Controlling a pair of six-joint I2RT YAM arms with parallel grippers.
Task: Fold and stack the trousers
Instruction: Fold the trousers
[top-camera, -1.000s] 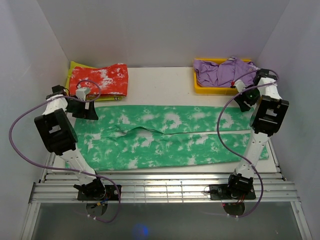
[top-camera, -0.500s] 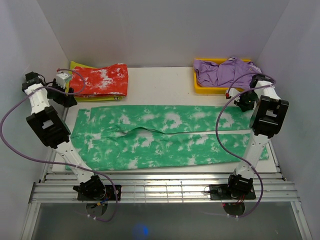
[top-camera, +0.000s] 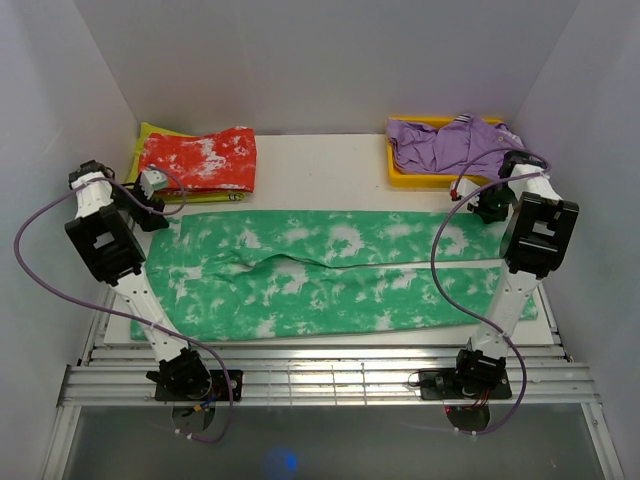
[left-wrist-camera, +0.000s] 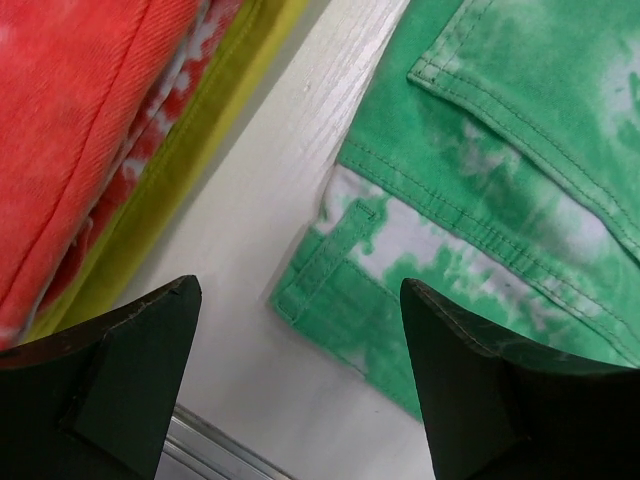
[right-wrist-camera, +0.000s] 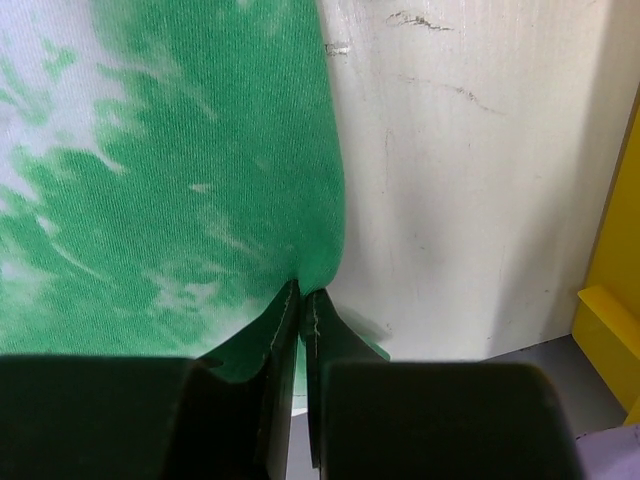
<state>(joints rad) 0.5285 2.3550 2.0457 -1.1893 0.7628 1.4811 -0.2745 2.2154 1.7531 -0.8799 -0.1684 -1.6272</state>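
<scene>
Next, my left gripper pinches the waistband corner (left-wrist-camera: 298, 292), which lies loose between its fingers, before both grippers fold the far leg over the near leg (top-camera: 330, 302).
The green-and-white tie-dye trousers (top-camera: 330, 270) lie flat across the table, waist to the left and leg ends to the right. My left gripper (top-camera: 151, 210) hovers open over the far-left waistband corner; in the left wrist view that gripper (left-wrist-camera: 298, 288) straddles the corner of the trousers (left-wrist-camera: 500, 150) and bare table. At the far-right leg end, my right gripper (top-camera: 490, 208) is shut. In the right wrist view the right gripper (right-wrist-camera: 302, 292) pinches a puckered edge of the trousers (right-wrist-camera: 180, 180).
A folded red-and-white garment (top-camera: 198, 160) lies on a yellow-green cloth at the back left, close beside my left gripper. A yellow tray (top-camera: 400, 180) holding a purple garment (top-camera: 445, 145) stands at the back right. White walls close in both sides.
My right gripper has shut on the edge of the far leg end. The left arm swung out to the left wall and came back to the waistband corner, still open.
</scene>
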